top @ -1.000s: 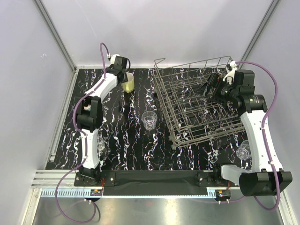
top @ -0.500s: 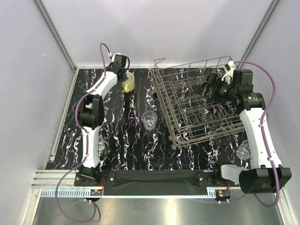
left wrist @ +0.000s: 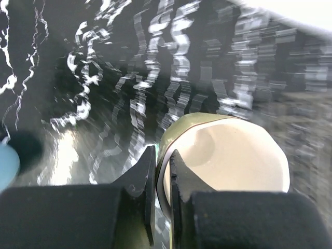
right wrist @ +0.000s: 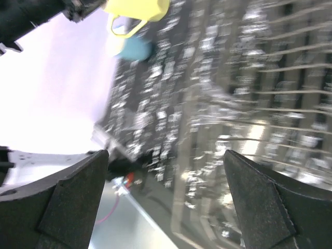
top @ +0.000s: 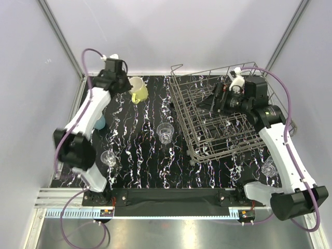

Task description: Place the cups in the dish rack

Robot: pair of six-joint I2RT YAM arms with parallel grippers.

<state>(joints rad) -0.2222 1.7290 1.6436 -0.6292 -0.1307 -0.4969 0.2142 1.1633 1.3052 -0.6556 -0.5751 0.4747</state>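
Note:
My left gripper is on the pale yellow mug's rim (top: pixel 133 82) and the mug's handle (top: pixel 135 99) is free. My open right gripper should keep going toward the mug's handle until it closes there.
My left gripper (top: pixel 124 84) is shut on the rim of the pale yellow mug (top: pixel 138 90) and holds it tilted above the far left of the table. In the left wrist view the fingers (left wrist: pixel 148 171) pinch the mug's wall (left wrist: pixel 228 155). A light blue mug (top: pixel 99 122) stands at the left edge. Clear glasses stand at the middle (top: pixel 165 133), near left (top: pixel 109 158) and near right (top: pixel 268 167). The wire dish rack (top: pixel 228 140) fills the right side. My right gripper (top: pixel 206 102) is open and empty over the rack. No pink mug shows.
The right wrist view is blurred: rack wires (right wrist: pixel 270 98) on the right, the yellow mug (right wrist: pixel 137 8) and the blue mug (right wrist: pixel 134 49) at the top. Grey walls close in the left, far and right sides. The black marbled table (top: pixel 140 171) ends at a metal rail.
My left arm has lifted and tilted the yellow mug, swinging its elbow left and uncovering the blue mug. My right gripper has moved left over the rack.

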